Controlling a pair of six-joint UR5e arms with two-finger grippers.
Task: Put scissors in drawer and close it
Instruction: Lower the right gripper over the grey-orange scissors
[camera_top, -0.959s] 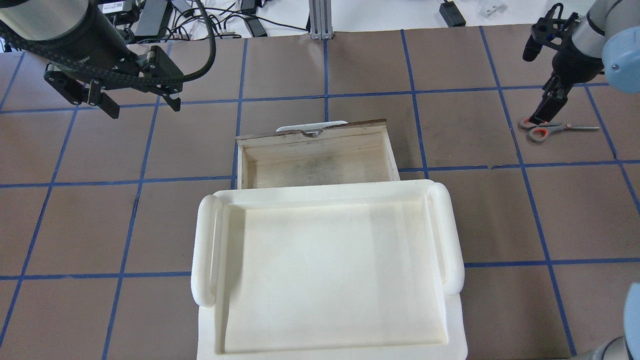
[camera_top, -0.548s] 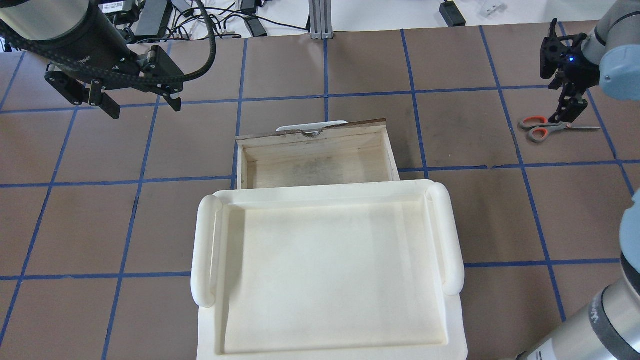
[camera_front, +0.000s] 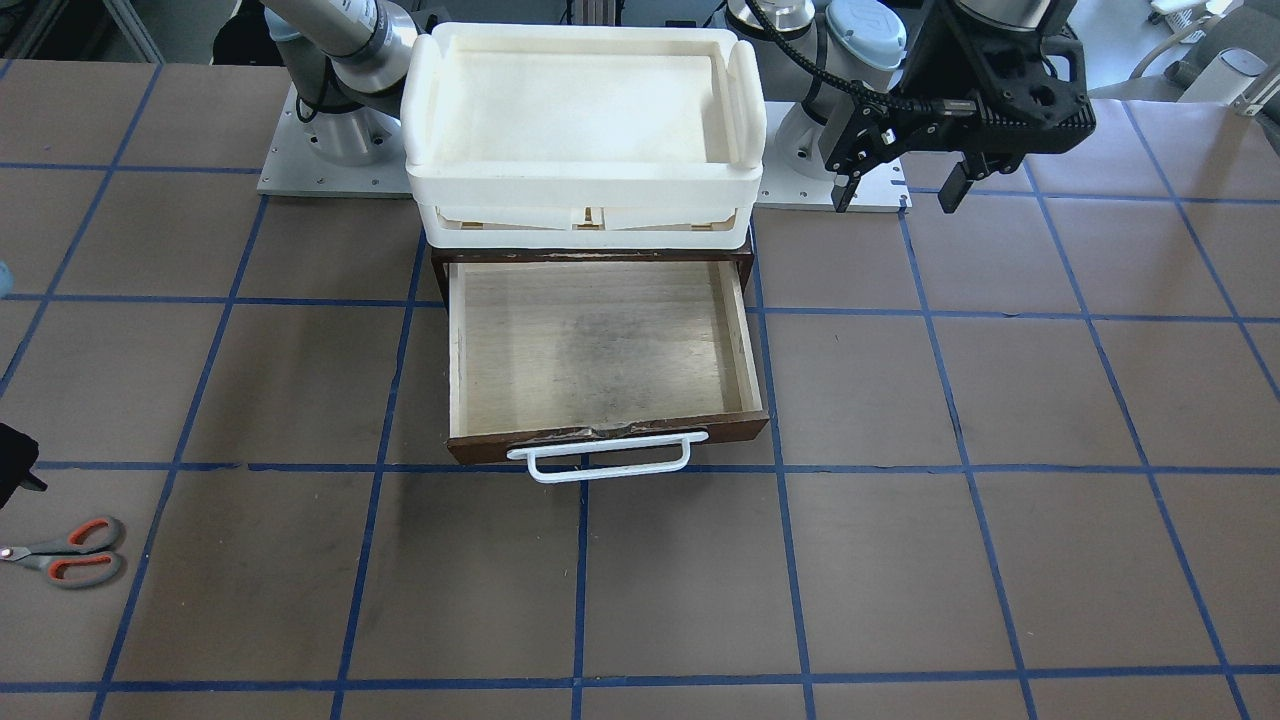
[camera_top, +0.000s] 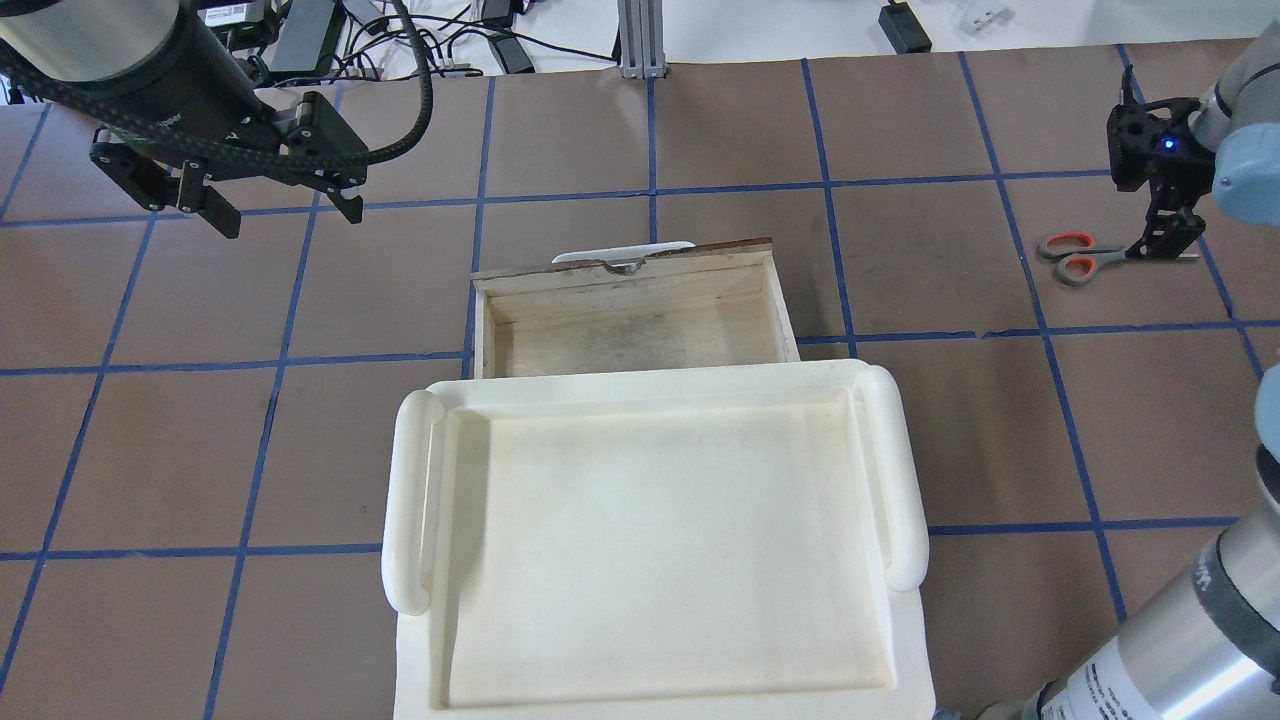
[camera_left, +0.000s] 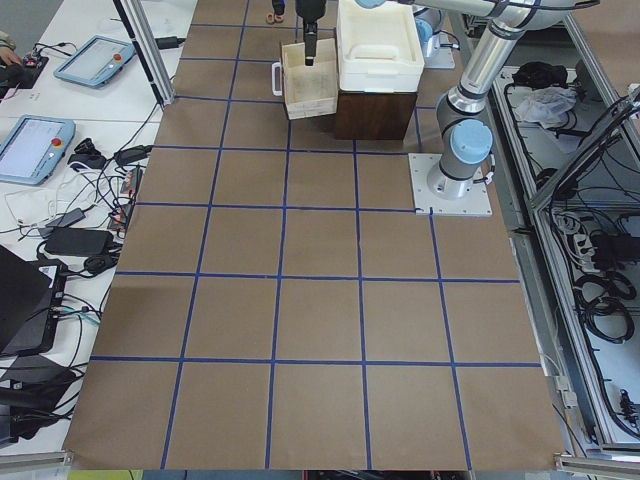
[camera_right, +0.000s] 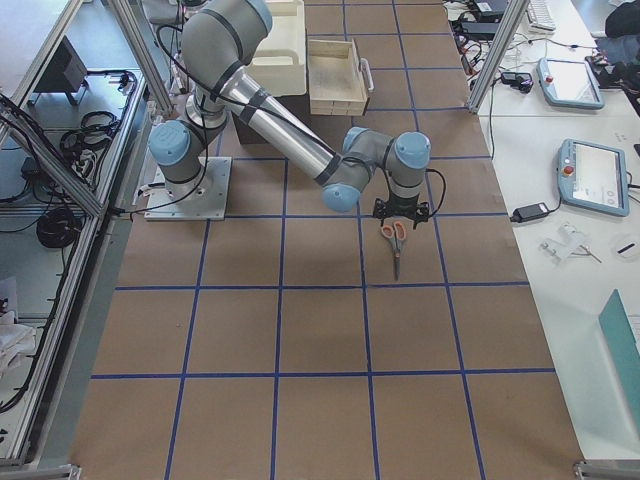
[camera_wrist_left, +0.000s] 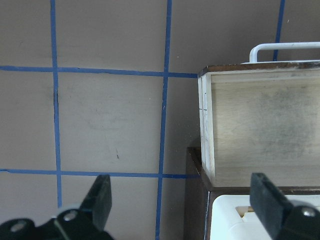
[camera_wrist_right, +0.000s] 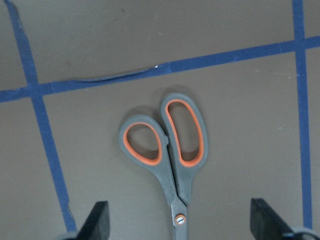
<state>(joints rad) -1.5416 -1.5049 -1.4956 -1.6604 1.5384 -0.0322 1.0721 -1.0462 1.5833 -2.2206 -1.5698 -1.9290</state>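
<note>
The scissors (camera_front: 60, 556) will stay shut around their pivot when I carry them into the drawer, because the grey handles already touch each other (camera_wrist_right: 167, 141).
The scissors (camera_top: 1072, 258), with grey handles and red-orange loop inserts, lie flat on the table at the far right; they also show in the front view (camera_front: 65, 552). My right gripper (camera_top: 1165, 238) hangs just over their pivot. In the right wrist view it is open (camera_wrist_right: 180, 217), with the scissors (camera_wrist_right: 170, 145) between its fingers (camera_wrist_right: 97, 222). The drawer (camera_top: 630, 325) is pulled open and empty, and its white bar handle (camera_front: 598, 460) faces away from me. My left gripper (camera_top: 288, 215) is open and empty, to the drawer's left.
A white plastic tray (camera_top: 410, 500) sits on top of the dark brown case (camera_front: 440, 262) and hides the drawer's rear part from overhead. Blue tape lines grid the brown table. Cables and power bricks (camera_top: 300, 35) lie beyond the far edge.
My right gripper has moved right, from over the scissors' handle loops to over the pivot and blades, and its wrist has turned. The left arm, drawer and scissors have not moved.
</note>
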